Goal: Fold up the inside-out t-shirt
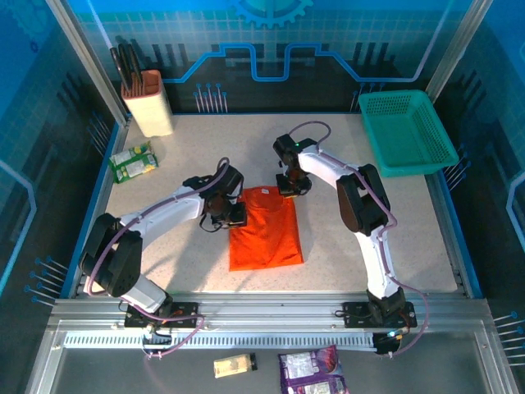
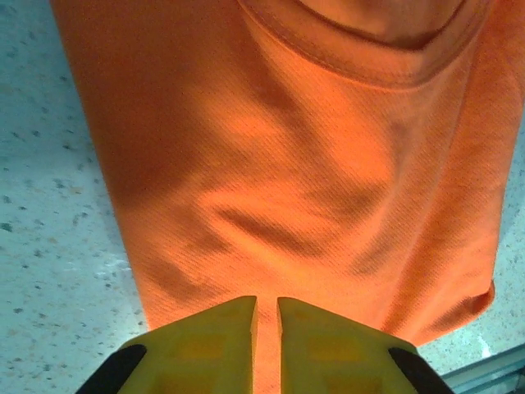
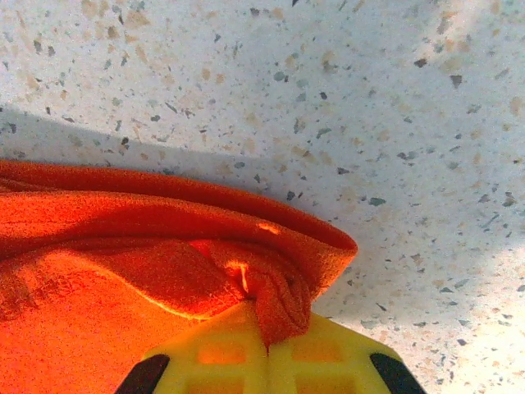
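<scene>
I should pinch the opposite collar-end corner (image 1: 245, 192) of the t-shirt with my left gripper, as it lies free while my right gripper holds one collar-end corner (image 3: 283, 300), before both fold the t-shirt over.
The inside-out t-shirt (image 1: 264, 234) lies on the speckled table as a narrow orange-red rectangle, collar end toward the back. My left gripper (image 1: 234, 215) is at its upper left edge. In the left wrist view the yellow jaws (image 2: 267, 316) stand almost together, with a strip of the shirt (image 2: 312, 164) in the thin gap; the collar seam curves across the top. My right gripper (image 1: 289, 187) is at the upper right corner. There its jaws (image 3: 267, 328) are shut on a bunched fold of the shirt (image 3: 123, 271), slightly lifted off the table.
A teal mesh basket (image 1: 406, 131) stands at the back right. A beige holder with dark handles (image 1: 148, 103) is at the back left, with green packets (image 1: 134, 161) beside it. Bare tabletop surrounds the shirt. Small packets (image 1: 312, 369) lie below the front rail.
</scene>
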Available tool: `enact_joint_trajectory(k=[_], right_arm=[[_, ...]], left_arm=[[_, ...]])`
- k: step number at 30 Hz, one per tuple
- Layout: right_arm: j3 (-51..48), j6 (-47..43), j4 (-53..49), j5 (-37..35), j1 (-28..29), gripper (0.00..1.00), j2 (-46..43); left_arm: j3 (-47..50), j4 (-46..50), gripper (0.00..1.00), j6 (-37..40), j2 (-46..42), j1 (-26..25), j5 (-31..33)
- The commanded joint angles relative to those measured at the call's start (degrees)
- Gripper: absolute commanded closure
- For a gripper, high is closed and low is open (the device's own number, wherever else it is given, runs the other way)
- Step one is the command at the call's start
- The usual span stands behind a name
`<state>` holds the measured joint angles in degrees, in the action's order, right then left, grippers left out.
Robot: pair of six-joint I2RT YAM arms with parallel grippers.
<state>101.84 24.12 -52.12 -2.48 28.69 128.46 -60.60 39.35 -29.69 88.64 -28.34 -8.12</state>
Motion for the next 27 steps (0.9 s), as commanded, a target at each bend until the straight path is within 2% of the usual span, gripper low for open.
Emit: enact_joint_trajectory(k=[1,4,9,13,15,20,27], right_arm=[[-3.4,-1.5,-1.8,0.3,-1.0,1.0,-0.1],[-4.0,-2.3,-2.0,0.4,-1.5,1.0,-1.1],[-4.9,-2.8,-2.0,0.1,-1.7,1.0,-2.2],[-5.1,-3.0,-2.3,0.2,-1.8,1.0,-2.7],[-5.2,-3.1,-2.4,0.2,-1.7,1.0,-2.9],[-5.3,-2.9,-2.9,-0.5,-1.7,1.0,-3.6],[-4.2,-3.1,-4.2,-1.3,-1.6,1.0,-3.6]], left_arm=[[-1.8,1.2,0.75,2.2,-0.1,3.6,2.9],[-5.0,0.7,0.7,3.8,3.3,7.3,3.9],[-12.3,-0.3,0.64,6.4,11.3,11.9,0.4],[-19.4,1.4,0.63,8.6,18.1,12.0,-0.2],[-21.8,1.7,0.64,9.0,21.1,12.0,1.5],[-24.5,1.5,0.66,8.8,26.0,11.9,4.6],[-23.8,1.3,0.66,8.5,27.6,11.0,5.3]])
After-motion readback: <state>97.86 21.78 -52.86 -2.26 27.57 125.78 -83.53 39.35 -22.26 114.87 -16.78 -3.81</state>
